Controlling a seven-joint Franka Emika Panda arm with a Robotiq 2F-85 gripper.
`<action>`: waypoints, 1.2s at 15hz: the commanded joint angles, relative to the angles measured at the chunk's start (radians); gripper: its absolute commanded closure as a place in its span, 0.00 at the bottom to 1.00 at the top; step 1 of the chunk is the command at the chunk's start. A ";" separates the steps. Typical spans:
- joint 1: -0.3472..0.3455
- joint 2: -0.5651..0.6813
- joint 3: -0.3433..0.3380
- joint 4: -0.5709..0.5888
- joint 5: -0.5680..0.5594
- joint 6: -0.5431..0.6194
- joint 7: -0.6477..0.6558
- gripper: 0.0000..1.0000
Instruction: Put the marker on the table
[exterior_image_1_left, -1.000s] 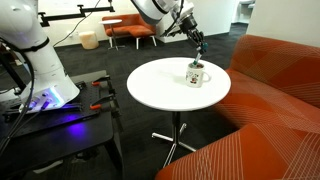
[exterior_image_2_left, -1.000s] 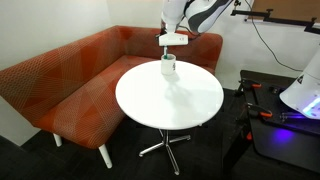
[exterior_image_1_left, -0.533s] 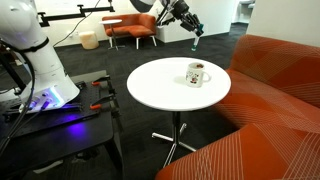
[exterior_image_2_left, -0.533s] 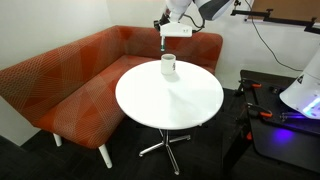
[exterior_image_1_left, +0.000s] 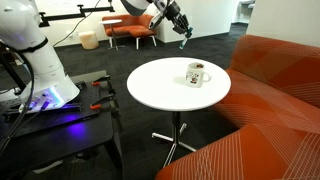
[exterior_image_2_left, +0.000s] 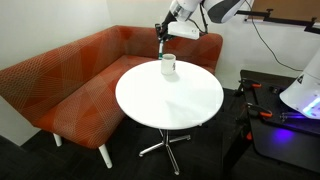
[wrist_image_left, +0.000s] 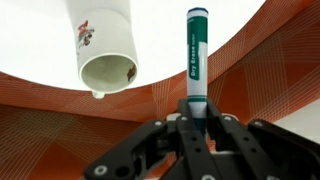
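Note:
Next, my gripper swings the marker back to the open tabletop before putting it down, because the marker sticks out over the table's edge near the mug.
My gripper is shut on the marker, a thin teal-and-white dry-erase pen that sticks out from between the fingers. In both exterior views the gripper hangs in the air above the far edge of the round white table. The marker points down from it and is well clear of the tabletop. The white mug stands on the table; in the wrist view the mug is beside the marker and apart from it.
An orange sofa curves round the table. The black workbench with the robot base and clamps stands close to the table. Orange chairs are in the background.
The gripper has risen from just above the mug to well above it, carrying the marker up and away from the mug. The mug has not moved.

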 joint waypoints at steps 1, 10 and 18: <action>-0.066 0.011 0.063 -0.086 0.194 0.146 -0.224 0.95; -0.528 0.112 0.703 -0.138 0.838 0.041 -0.925 0.95; -0.423 0.059 0.585 0.016 1.256 -0.325 -1.292 0.95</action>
